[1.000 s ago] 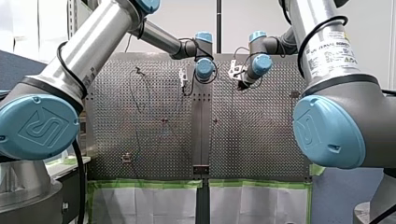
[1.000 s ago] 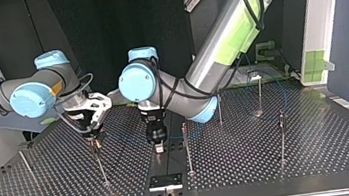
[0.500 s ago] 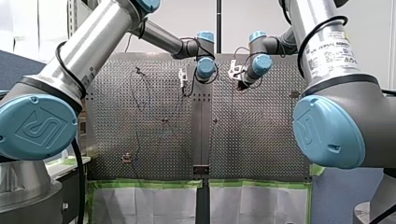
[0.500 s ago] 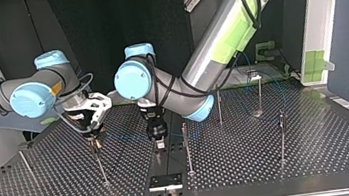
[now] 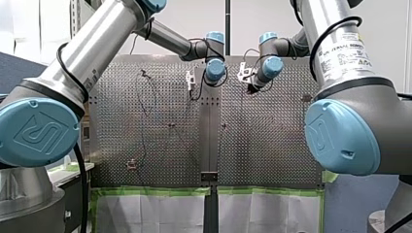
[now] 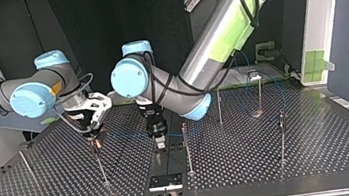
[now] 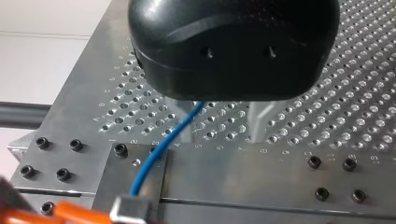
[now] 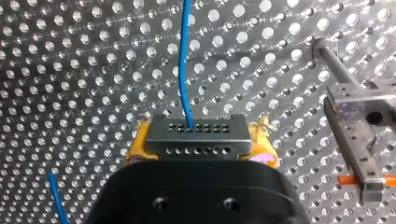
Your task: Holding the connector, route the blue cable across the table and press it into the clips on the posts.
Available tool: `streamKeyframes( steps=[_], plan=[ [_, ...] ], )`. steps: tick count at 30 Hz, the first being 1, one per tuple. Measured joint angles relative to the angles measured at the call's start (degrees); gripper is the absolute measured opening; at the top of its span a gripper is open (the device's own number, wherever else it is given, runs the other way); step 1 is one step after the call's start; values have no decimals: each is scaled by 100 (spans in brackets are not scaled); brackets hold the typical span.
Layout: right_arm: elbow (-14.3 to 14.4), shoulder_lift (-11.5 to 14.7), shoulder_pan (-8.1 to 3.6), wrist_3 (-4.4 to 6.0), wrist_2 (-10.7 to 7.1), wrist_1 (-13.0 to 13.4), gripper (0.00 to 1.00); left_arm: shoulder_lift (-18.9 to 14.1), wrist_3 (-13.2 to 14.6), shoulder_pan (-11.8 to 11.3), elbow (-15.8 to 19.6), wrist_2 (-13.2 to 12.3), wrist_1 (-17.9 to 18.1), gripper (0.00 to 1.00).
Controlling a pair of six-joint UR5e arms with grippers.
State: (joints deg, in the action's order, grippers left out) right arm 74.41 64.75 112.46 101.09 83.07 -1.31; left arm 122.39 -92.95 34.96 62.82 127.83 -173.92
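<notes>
The blue cable [image 8: 184,42] curves gently [image 8: 184,91] above the grey connector, so I expect the cable to pull almost straight when the robot carries it across the table.
The blue cable [image 7: 159,149] passes between the metal fingers [image 7: 184,123] of my left gripper [image 7: 223,135], which stand apart, open, just above the table; it lies close to one finger. It ends at a grey connector [image 8: 195,137], and my right gripper [image 8: 201,144] is shut on that connector with its yellow pads [image 8: 137,147]. In the top view my left gripper [image 6: 160,142] hangs at mid-table and my right gripper [image 6: 94,138] is at its left, over a thin post [image 6: 101,162]. The cable [image 6: 127,135] runs between them.
Several thin clip posts stand on the perforated table [image 6: 271,166], among them one [image 6: 187,147] beside my left gripper and others [image 6: 258,92] further to the top view's right. A clip post [image 8: 357,140] stands beside the connector. A small plate [image 6: 165,181] is bolted at the near edge.
My left arm's wrist has swung a little toward the top view's left, with its gripper staying over the cable. My right arm has not moved.
</notes>
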Motion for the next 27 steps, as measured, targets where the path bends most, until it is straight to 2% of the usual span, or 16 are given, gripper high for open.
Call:
streamKeyframes(
  steps=[2, 3, 5, 6, 8, 9, 11, 22, 27],
  plan=[
    [1, 0, 0, 0, 0, 0, 0, -14, 0, 18, 0, 18, -7, 33],
    [1, 0, 0, 0, -1, 0, 0, -28, -1, 29, 0, 24, -10, 33],
    [0, 0, 0, 0, -2, 0, 0, -50, 1, 44, 0, 29, -11, 24],
    [1, 0, 0, 0, -1, 0, 0, -68, 1, 59, 0, 32, -11, 24],
    [1, 0, 0, 1, -2, 0, 0, -78, 2, 74, 0, 33, -11, 13],
    [1, 0, 0, 1, -1, 0, 0, -82, 3, 85, 2, 34, -12, 13],
    [1, 0, 0, 3, -1, 0, 0, -86, 4, 99, 7, 34, -13, 0],
    [0, 0, 0, 8, -11, -4, 0, -87, -47, 166, 21, 61, -93, 0],
    [35, 0, 1, 3, -24, -22, 0, -104, -77, 208, 192, 163, -79, 0]
  ],
)
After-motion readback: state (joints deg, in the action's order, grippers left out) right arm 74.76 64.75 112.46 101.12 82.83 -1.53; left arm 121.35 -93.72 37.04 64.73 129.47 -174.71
